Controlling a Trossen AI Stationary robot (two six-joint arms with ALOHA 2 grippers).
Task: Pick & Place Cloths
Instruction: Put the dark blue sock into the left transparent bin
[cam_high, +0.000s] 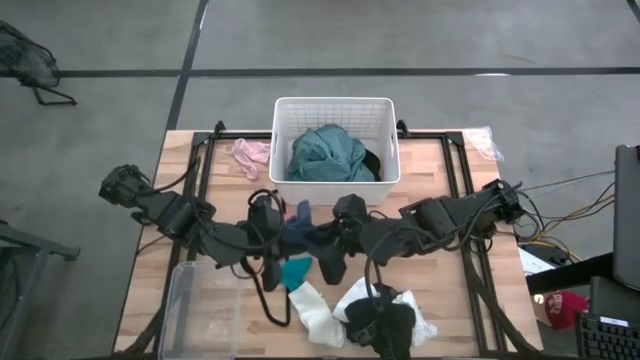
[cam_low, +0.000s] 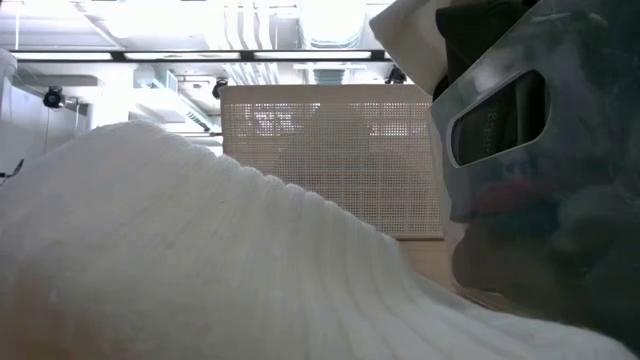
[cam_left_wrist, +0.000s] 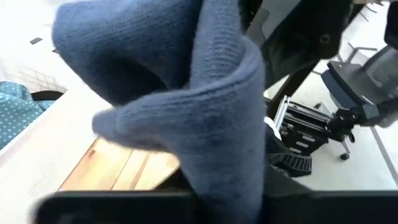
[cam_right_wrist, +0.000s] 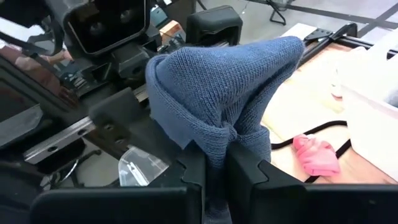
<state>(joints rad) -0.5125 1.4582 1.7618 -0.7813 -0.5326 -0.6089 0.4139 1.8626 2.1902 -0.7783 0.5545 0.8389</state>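
Note:
The blue cloth (cam_high: 301, 226) that my left gripper holds is also pinched by my right gripper, so next my right gripper lets go before my left gripper moves the cloth to the clear plastic bin (cam_high: 203, 310).
A blue knit cloth (cam_high: 300, 222) hangs between my two grippers above the table's middle, in front of the white basket (cam_high: 335, 108). My left gripper (cam_high: 285, 238) and my right gripper (cam_high: 320, 238) face each other, both shut on it. The basket holds a teal garment (cam_high: 328, 155). A pink bit (cam_high: 250, 155) lies left of the basket. White socks (cam_high: 315, 312), a teal bit (cam_high: 296, 270) and a black piece (cam_high: 385, 322) lie on the table near the front edge. A white sock (cam_low: 200, 260) fills the low view. My left gripper has a bunched fold of the blue cloth (cam_left_wrist: 224, 186) between its fingers, coming at it nearly level from the table's left. The cloth bulges up beyond the fingers, clear of the table. My right gripper pinches a gathered fold of the blue cloth (cam_right_wrist: 214, 140) between its two fingers (cam_right_wrist: 249, 174), coming nearly level from the table's right. The cloth stands up beyond the fingers in a rounded hump, lifted clear of the table.
A clear plastic bin (cam_high: 205, 310) sits at the front left corner. A thin black cord loop (cam_high: 265, 295) lies beside the socks. Black frame rails (cam_high: 205, 175) run along the table's sides.

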